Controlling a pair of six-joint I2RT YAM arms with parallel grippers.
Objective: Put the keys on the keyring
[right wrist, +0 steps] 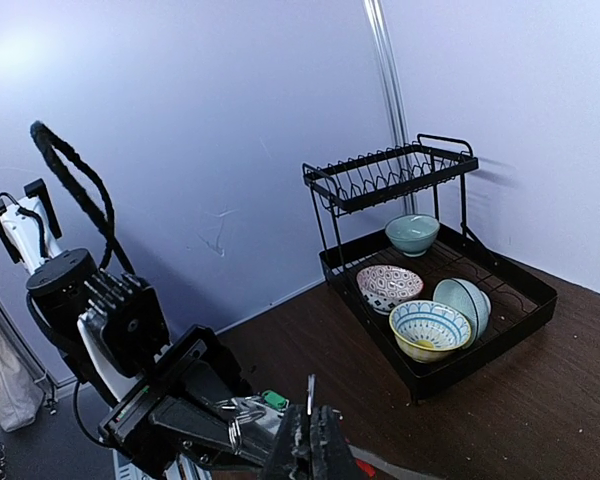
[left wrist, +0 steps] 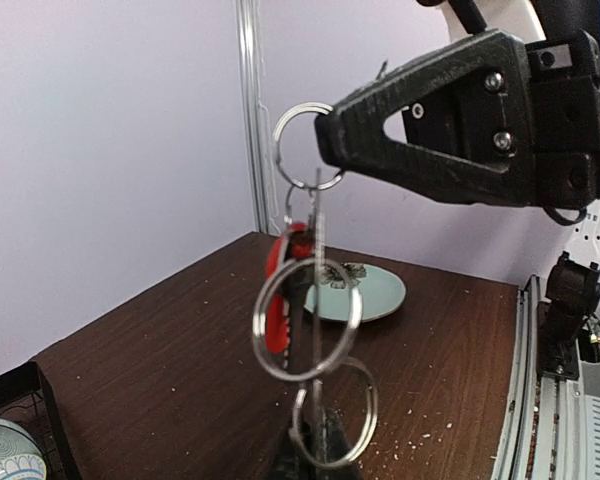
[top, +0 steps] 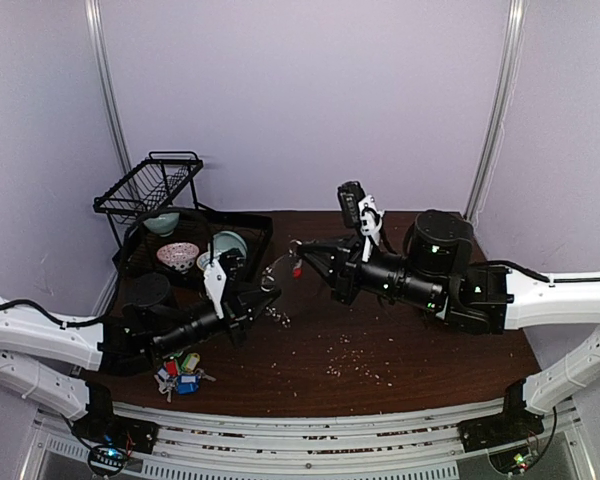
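Next, my right gripper takes the keyring [top: 274, 270] from my left gripper, because the loose keys [top: 183, 376] lie near my left gripper. That will free my left gripper for the keys.
The keyring [top: 278, 266] hangs in the air between both grippers. In the left wrist view I see it edge-on as a thin upright strip [left wrist: 320, 250] with small wire rings [left wrist: 305, 320] on it and a red-tagged key [left wrist: 276, 290] hanging behind. My left gripper [left wrist: 315, 455] is shut on its lower edge. My right gripper [left wrist: 325, 135] pinches a wire ring, and its fingers [right wrist: 310, 440] are shut on it. In the top view the left gripper [top: 263, 298] and right gripper [top: 302, 262] nearly meet. More keys [top: 180, 378] with green, red and blue tags lie by the left arm.
A black dish rack [top: 160, 195] with several bowls [right wrist: 428, 328] stands at the back left. A pale green plate [left wrist: 370, 292] lies on the brown table. Crumbs [top: 350, 355] are scattered mid-table. Metal rails [top: 310, 435] run along the near edge.
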